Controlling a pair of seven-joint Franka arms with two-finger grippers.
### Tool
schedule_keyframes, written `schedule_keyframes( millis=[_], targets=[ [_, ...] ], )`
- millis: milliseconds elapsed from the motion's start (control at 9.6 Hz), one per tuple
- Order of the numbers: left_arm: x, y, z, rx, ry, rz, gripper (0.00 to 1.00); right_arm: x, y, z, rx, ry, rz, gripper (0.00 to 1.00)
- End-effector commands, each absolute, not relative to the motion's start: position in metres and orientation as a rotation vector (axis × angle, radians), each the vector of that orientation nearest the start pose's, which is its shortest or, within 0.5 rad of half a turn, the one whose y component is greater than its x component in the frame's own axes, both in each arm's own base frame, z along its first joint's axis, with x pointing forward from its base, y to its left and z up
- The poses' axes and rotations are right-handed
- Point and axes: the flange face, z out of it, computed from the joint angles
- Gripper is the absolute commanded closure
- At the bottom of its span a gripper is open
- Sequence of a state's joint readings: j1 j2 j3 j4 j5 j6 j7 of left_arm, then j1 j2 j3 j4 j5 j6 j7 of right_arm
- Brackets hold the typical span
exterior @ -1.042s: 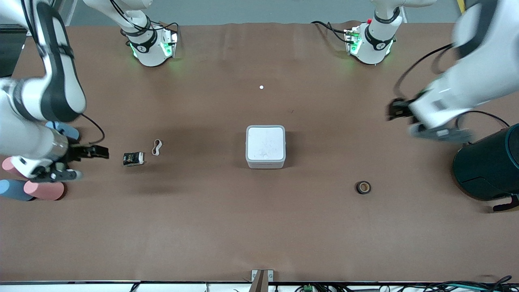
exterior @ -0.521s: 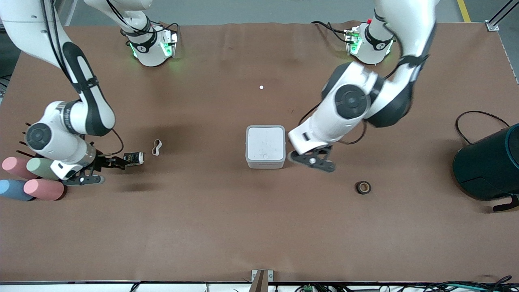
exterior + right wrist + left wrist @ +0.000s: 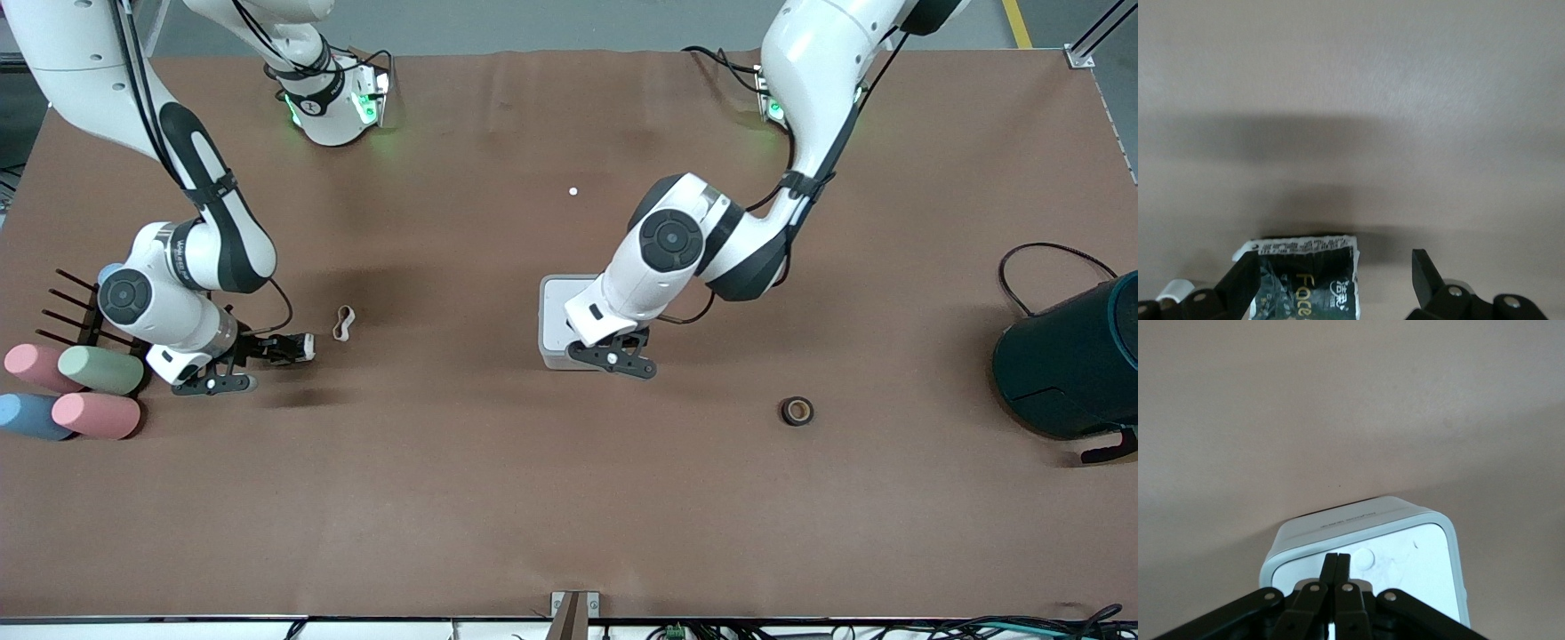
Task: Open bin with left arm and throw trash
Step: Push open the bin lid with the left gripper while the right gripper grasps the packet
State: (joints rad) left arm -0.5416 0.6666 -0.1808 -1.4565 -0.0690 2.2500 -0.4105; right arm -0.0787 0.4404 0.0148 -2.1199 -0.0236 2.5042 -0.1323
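I see creased film under a straight white edge. I expect the black printed wrapper to buckle between the fingers when I lift it, while its end stays spread.
The bin is a small white-grey box in the middle of the table, lid down. My left gripper is shut and empty, its tips just over the lid near the bin's edge; the left wrist view shows the shut gripper above the lid. My right gripper is open, low at the table, with the black printed wrapper between its fingers. In the right wrist view the wrapper lies against one finger, apart from the other. The beige rubber band lies beside it. The tape roll lies nearer the front camera, toward the left arm's end.
Pastel cups and a dark pronged rack sit at the right arm's end. A large dark teal round container with a black cable stands at the left arm's end. A small white speck lies near the bases.
My left arm swung in from the left arm's end of the table to the bin. My right gripper came down so its open fingers now flank the wrapper.
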Motion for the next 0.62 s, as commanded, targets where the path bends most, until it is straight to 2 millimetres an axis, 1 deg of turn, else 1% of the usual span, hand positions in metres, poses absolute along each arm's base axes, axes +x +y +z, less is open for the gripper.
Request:
schedule_keyframes(
  millis=[0,104,208,312,417,521],
  targets=[
    [0.562,-0.48,0.295,-3.358,0.355,-0.073,1.0,0.558,-0.03,0.191,-3.134,-0.161,0.103,0.0],
    [0.564,-0.48,0.279,-3.37,0.316,-0.089,1.0,0.558,-0.028,0.191,-3.131,-0.162,0.108,0.0],
    [0.558,-0.485,0.262,-3.38,0.29,-0.1,1.0,0.557,-0.028,0.19,-3.129,-0.155,0.112,0.0],
    [0.551,-0.484,0.246,-3.383,0.278,-0.108,1.0,0.556,-0.027,0.189,-3.129,-0.155,0.117,0.0],
    [0.549,-0.481,0.241,-3.381,0.278,-0.108,1.0,0.556,-0.026,0.189,-3.128,-0.16,0.117,0.0],
    [0.555,-0.473,0.252,-3.382,0.255,-0.116,1.0,0.556,-0.026,0.189,-3.128,-0.16,0.117,0.0]
  ],
)
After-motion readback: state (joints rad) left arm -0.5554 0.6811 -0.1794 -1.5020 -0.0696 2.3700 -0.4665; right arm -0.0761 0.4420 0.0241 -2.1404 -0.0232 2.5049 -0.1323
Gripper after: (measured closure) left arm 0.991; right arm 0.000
